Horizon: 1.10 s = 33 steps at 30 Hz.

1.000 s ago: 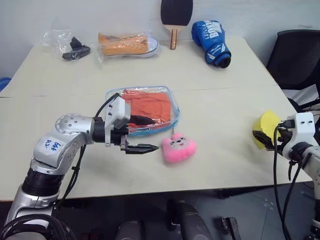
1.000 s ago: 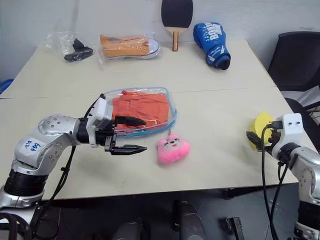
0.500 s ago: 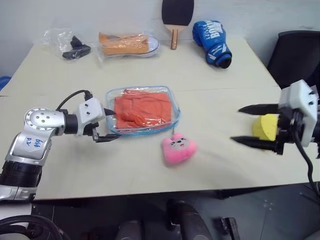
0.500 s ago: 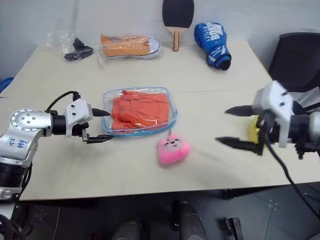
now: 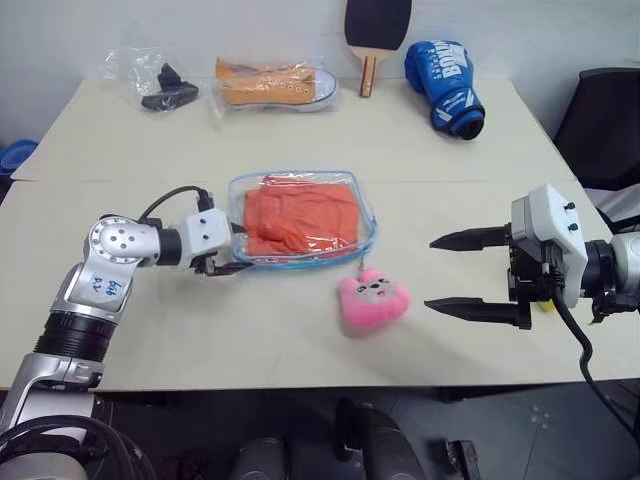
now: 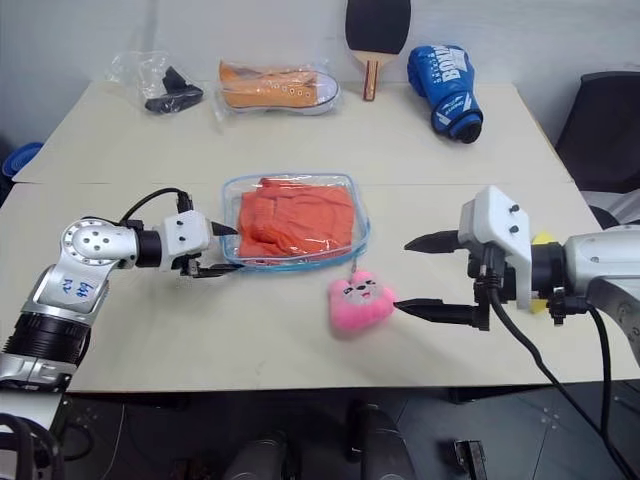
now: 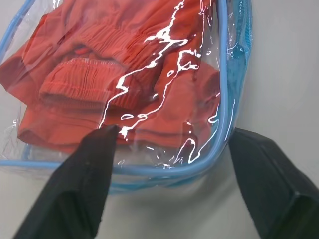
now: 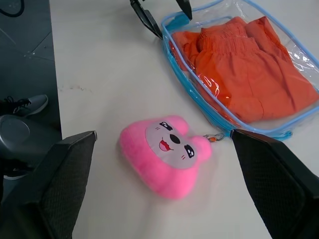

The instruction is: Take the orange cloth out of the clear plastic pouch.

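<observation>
The clear plastic pouch (image 5: pixel 303 220) will open wide along its near side when I open it and lift the blue trim, because the zipper strip (image 7: pixel 242 50) runs along that side.
The clear plastic pouch (image 5: pixel 300 180) with light blue trim lies flat at the table's middle, and the folded orange cloth (image 5: pixel 300 215) is inside it. My left gripper (image 5: pixel 232 250) is at the pouch's near left corner, open. In the left wrist view one fingertip (image 7: pixel 107 132) rests over the pouch's face and the other (image 7: pixel 239 135) lies on the table just outside the blue edge. My right gripper (image 6: pixel 401 275) hovers open to the right of the pouch, fingers pointing toward it, with nothing between them.
A pink plush toy (image 5: pixel 372 300) clipped to the pouch's near right corner lies between the two grippers. Along the far edge are a wrinkled bag with a black item (image 5: pixel 160 85), a wrapped orange sneaker (image 5: pixel 275 82), a paddle (image 5: pixel 375 30) and a blue boxing glove (image 5: pixel 445 85).
My left gripper moved from in front of the pouch to its left corner, and its fingers narrowed. My right gripper rose from the table's right edge and swung inward toward the plush.
</observation>
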Available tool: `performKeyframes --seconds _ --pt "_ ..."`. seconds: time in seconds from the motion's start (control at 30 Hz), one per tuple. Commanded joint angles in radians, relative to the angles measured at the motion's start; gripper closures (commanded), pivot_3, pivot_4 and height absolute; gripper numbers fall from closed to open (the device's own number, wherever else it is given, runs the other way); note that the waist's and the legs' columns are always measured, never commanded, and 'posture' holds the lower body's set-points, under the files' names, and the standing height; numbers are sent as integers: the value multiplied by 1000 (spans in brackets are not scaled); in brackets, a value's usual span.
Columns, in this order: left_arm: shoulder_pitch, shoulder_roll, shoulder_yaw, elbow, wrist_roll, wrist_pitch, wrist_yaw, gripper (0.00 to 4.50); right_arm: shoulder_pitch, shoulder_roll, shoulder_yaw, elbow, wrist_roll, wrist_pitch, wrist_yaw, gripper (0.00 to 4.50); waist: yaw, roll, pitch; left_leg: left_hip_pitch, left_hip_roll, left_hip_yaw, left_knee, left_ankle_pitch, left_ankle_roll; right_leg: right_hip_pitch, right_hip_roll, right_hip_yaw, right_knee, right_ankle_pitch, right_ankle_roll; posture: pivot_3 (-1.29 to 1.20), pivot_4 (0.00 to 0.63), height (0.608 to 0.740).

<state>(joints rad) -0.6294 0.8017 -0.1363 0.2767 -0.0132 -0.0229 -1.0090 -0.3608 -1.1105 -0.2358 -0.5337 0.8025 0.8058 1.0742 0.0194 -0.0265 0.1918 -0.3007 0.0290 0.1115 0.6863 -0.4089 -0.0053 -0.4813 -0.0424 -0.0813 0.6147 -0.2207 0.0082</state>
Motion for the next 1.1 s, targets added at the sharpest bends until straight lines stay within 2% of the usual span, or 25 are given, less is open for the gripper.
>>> performKeyframes --seconds 0.03,0.2,0.43,0.6,0.73,0.83,0.97,1.1 --pt "-10 8 15 -7 1 -45 -16 2436 12 -3 -25 1 1 -23 10 0 1 0 0 1 0 0 0 0 0 1 0 0 0 0 0 0 150 740" --pt "0 52 -4 31 22 -178 -96 3938 35 -11 -33 11 -2 -36 30 0 -1 0 0 1 0 2 0 0 0 2 0 3 2 0 -1 0 150 740" --pt "-13 129 2 139 14 -484 -226 3938 93 -30 -55 21 -14 -57 81 0 -3 0 0 1 0 4 0 0 0 1 0 4 3 0 -1 0 150 740" --pt "-35 158 18 219 -27 -574 -291 3938 137 -31 -71 16 -19 -73 101 0 -3 0 0 1 0 5 0 0 0 1 0 4 3 0 -1 0 150 740" --pt "-55 130 33 238 -65 -494 -295 3938 139 -21 -64 15 -25 -82 92 0 -3 0 0 1 0 7 0 0 0 1 1 4 3 0 -1 0 150 740" --pt "-48 136 21 268 -30 -609 -286 4449 139 -20 -62 15 -25 -82 90 0 -3 0 0 1 0 7 0 0 0 1 1 4 4 0 -1 0 150 740" --pt "-64 157 7 356 13 -730 -289 4482 137 -20 -58 13 -23 -80 89 0 -7 0 0 1 0 7 0 0 0 1 1 4 4 0 -1 0 150 740" --pt "-106 159 12 435 37 -763 -265 4482 137 -17 -47 8 -29 -83 84 0 -8 0 0 1 0 7 0 0 0 1 1 4 4 0 -1 0 150 740"
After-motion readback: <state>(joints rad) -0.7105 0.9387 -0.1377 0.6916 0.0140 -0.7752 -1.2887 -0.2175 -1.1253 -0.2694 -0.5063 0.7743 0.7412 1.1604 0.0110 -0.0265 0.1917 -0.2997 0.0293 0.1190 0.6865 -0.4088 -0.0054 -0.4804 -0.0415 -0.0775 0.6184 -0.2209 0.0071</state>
